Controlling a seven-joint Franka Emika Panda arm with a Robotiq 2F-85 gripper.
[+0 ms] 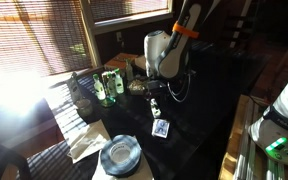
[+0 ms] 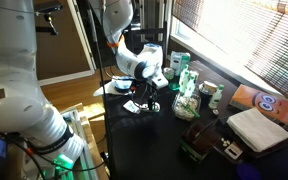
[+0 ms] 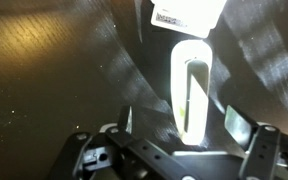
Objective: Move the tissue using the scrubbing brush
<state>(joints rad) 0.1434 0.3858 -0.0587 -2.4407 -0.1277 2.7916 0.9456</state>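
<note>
My gripper is about to close on the scrubbing brush and lift it. The brush still lies on the table between my open fingers, so it's too early to move the tissue (image 1: 87, 141) with it.
The scrubbing brush (image 3: 191, 85) is a white oval with a dark slot. It lies on the dark table directly under my gripper (image 3: 189, 135), whose fingers stand open on either side of it without touching. My gripper is low over the table in both exterior views (image 1: 155, 100) (image 2: 147, 98). The tissue (image 1: 84, 142) lies flat near the table's corner, next to the round blue-grey plate (image 1: 119, 155), well away from the gripper. It also shows in an exterior view (image 2: 259, 128).
A small blue-and-white card (image 1: 161, 129) lies just beyond the brush; it also shows in the wrist view (image 3: 179, 15). Green bottles (image 1: 104, 86) and cups stand by the window blinds. The dark table (image 1: 209, 110) has a near edge.
</note>
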